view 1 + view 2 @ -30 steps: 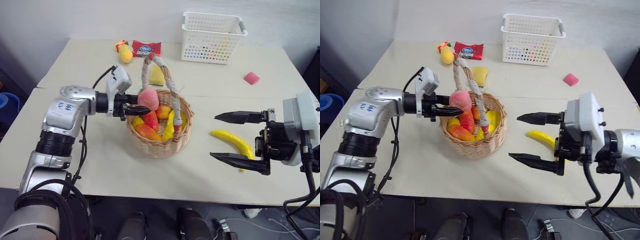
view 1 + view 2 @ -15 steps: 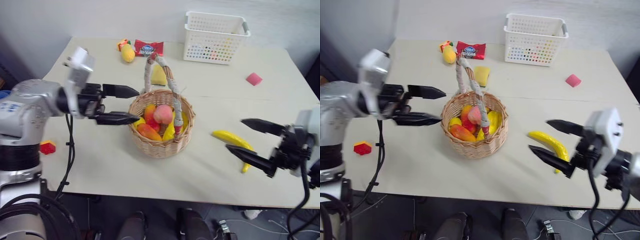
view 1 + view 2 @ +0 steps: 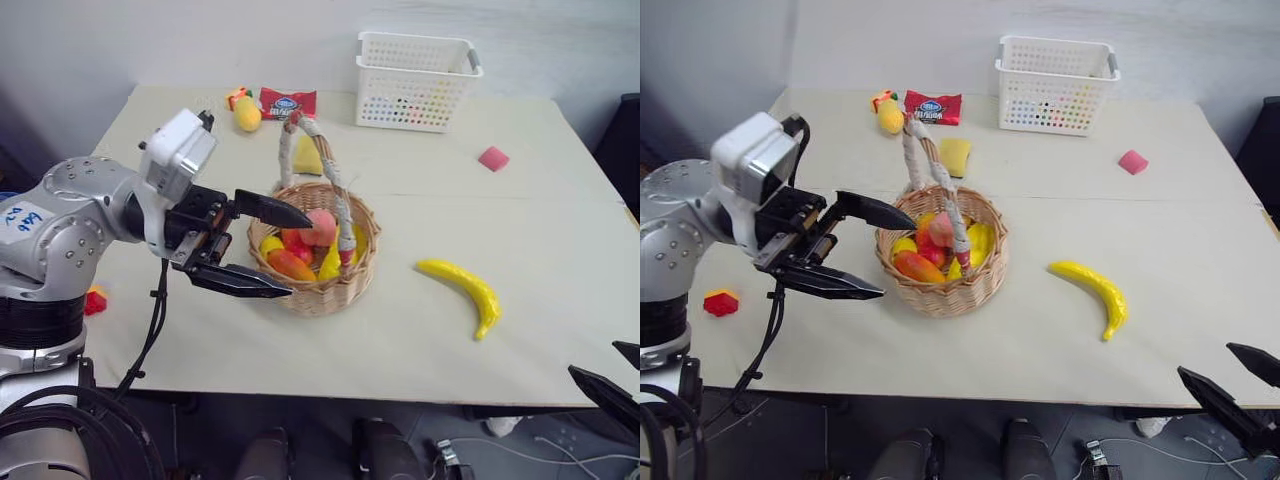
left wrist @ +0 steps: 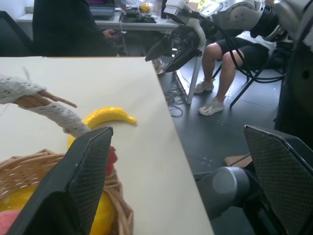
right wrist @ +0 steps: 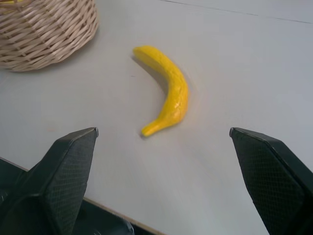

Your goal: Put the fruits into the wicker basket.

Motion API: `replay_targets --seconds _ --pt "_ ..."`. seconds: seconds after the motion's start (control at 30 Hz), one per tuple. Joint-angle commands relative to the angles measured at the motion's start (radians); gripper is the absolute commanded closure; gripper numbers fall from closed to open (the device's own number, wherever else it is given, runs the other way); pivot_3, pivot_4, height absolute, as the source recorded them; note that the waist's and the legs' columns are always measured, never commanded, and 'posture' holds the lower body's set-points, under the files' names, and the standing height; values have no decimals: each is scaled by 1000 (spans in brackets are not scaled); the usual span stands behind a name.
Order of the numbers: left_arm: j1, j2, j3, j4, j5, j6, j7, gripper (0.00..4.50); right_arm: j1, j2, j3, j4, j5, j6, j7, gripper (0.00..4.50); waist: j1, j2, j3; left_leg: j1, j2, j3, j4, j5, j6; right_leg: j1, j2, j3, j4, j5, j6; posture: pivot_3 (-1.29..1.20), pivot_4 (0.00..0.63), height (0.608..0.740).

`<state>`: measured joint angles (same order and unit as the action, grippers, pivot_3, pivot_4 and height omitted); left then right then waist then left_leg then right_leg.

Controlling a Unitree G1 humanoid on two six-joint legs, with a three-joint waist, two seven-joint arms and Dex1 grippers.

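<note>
The banana (image 3: 469, 281) is on the other side of the wicker basket from my left gripper, so next my right gripper picks up the banana and puts it among the fruits inside (image 3: 308, 243).
The round wicker basket (image 3: 318, 292) stands mid-table, its tall wrapped handle (image 3: 308, 140) upright. A pink-orange peach (image 3: 320, 226) lies inside it among other toy fruits. My left gripper (image 3: 298, 255) hangs open at the basket's near-left rim with nothing between its fingers. The long yellow banana (image 3: 462, 287) lies on the table to the right of the basket, also seen as the banana (image 5: 168, 93) in the right wrist view. My right gripper (image 3: 1206, 360) is open and empty, low beyond the table's front right edge, well short of the banana.
A white perforated basket (image 3: 412, 80) stands at the back. A red snack packet (image 3: 287, 102), a small yellow toy (image 3: 246, 110), a yellow sponge (image 3: 310, 155) and a pink block (image 3: 492, 158) lie behind the wicker basket. A red block (image 3: 720, 302) sits at the left edge. A seated person's legs (image 4: 220, 73) are beyond the table.
My left gripper opened and let the peach drop into the basket, then drew back toward me. My right gripper pulled away from the banana, down past the front right table edge.
</note>
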<state>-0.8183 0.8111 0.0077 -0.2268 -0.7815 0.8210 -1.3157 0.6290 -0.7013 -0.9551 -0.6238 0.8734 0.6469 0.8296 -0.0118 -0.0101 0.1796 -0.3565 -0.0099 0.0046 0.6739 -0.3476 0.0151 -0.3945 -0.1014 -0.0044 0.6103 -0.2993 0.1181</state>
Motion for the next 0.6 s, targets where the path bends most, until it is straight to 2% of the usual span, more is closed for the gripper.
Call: replay_targets --seconds 0.03,0.23,0.4,0.5,0.6 --pt "-19 -5 -14 -8 33 -36 20 28 -127 -71 141 59 -84 -21 -54 0 7 2 1 0 0 0 -1 1 -2 0 1 0 0 0 0 0 150 740" --pt "-33 -22 -18 -29 31 -28 53 28 -469 -152 455 330 -272 -46 -103 0 11 2 1 -2 1 1 -1 4 -6 -2 4 -1 0 0 0 0 150 740" --pt "-41 -25 -11 -36 25 -19 82 28 -595 -157 602 450 -348 -30 -78 0 18 2 1 -8 -1 -1 2 4 -4 -5 6 -3 3 0 0 0 150 740" --pt "-44 -23 -8 -38 26 -18 94 28 -659 -143 662 514 -378 -6 -94 0 12 2 1 -17 -4 1 9 4 -1 -14 5 -2 9 1 2 0 150 740" --pt "-49 -17 -4 -27 34 -20 104 0 -671 -120 657 506 -363 -3 -96 635 14 2 1 -16 -5 3 9 5 0 -15 4 -2 10 1 3 0 150 740"
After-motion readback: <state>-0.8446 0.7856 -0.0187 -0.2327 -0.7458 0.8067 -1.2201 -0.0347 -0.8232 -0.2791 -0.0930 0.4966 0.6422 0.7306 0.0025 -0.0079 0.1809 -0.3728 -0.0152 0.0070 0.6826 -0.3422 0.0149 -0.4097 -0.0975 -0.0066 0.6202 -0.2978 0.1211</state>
